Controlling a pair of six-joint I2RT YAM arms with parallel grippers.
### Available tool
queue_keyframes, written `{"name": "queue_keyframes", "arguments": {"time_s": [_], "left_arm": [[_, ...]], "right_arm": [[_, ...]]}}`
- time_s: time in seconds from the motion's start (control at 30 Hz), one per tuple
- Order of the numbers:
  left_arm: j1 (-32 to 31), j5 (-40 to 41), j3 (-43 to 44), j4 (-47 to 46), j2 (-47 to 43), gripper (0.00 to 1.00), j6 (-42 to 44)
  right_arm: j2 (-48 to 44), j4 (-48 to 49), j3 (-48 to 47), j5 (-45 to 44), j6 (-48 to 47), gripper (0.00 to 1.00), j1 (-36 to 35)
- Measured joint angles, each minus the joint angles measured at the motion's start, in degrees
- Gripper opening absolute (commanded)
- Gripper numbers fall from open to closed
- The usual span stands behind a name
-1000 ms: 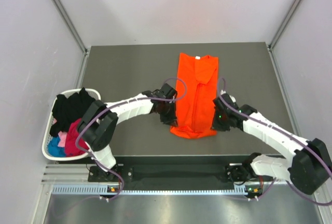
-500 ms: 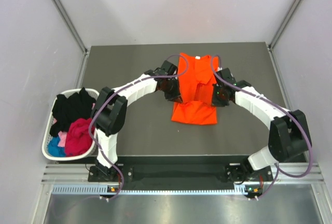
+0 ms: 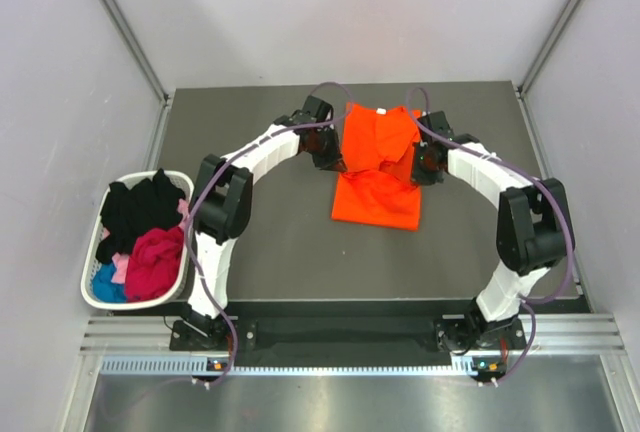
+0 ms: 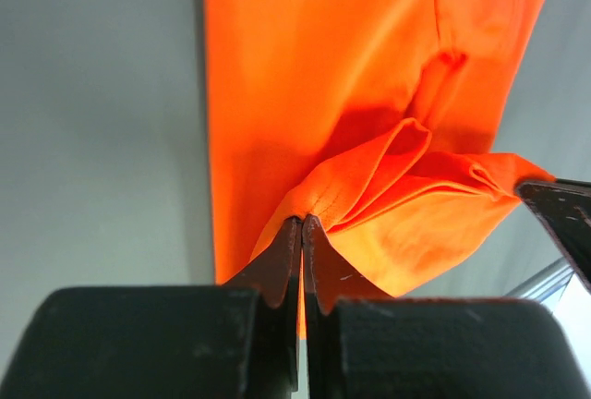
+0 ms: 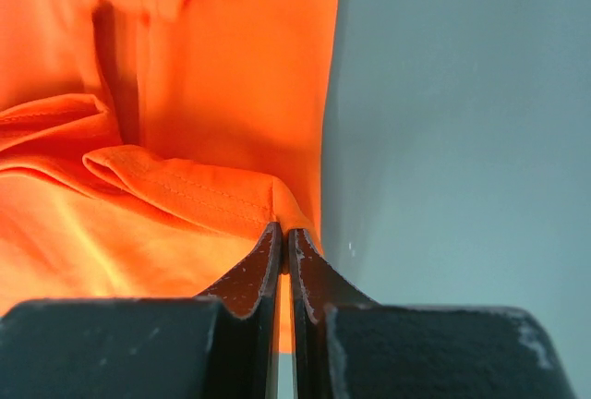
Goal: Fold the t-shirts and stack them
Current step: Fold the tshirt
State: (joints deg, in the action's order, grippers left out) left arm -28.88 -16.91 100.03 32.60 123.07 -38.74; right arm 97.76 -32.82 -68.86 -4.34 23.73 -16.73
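I should keep pulling the hem corner point(image 5: 288, 205) toward the neck label point(image 3: 381, 111) with my right gripper until the hem lies flat, because the hem corner lines up with the side edge of the lower layer.
The orange t-shirt point(image 3: 377, 167) lies at the middle back of the dark table, its near end lifted and carried over its far half. My left gripper point(image 3: 335, 159) is shut on the shirt's left bottom corner point(image 4: 319, 203). My right gripper point(image 3: 418, 165) is shut on the right bottom corner point(image 5: 277, 210). Both hold the hem above the lower layer of cloth. A white neck label point(image 3: 382, 110) shows at the far end. Black point(image 3: 140, 207), magenta point(image 3: 155, 260) and blue point(image 3: 108, 282) t-shirts lie heaped in a basket at the left.
A white laundry basket point(image 3: 92, 295) stands on the table's front left corner. Grey walls enclose the table at left, right and back. The table's near part point(image 3: 300, 262) is bare dark surface.
Both grippers have carried the shirt's near hem away from me, from the near end to over the shirt's middle. The shirt now lies doubled and shorter.
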Motion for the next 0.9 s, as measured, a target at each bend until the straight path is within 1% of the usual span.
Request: {"name": "queue_keyframes", "arguments": {"time_s": [0.13,0.37,0.73,0.9], "left_arm": [[1.3,-0.9,1.9,-0.9,2.2,0.00,0.4],[2.3,-3.1,2.6,-4.0,4.3,0.00,0.8],[3.8,-5.4,5.5,-7.1,5.3,0.00,1.7],[4.3,-5.2,8.6,-7.2,7.8,0.00,1.8]], "right_arm": [[2.4,0.4,-3.5,0.4,-0.9,0.00,0.9],[6.0,0.6,-8.5,1.5,-1.9,0.00,2.1],[10.7,0.7,-12.9,2.8,-2.9,0.00,3.8],[12.2,1.0,-14.2,3.0,-3.2,0.00,3.9]]}}
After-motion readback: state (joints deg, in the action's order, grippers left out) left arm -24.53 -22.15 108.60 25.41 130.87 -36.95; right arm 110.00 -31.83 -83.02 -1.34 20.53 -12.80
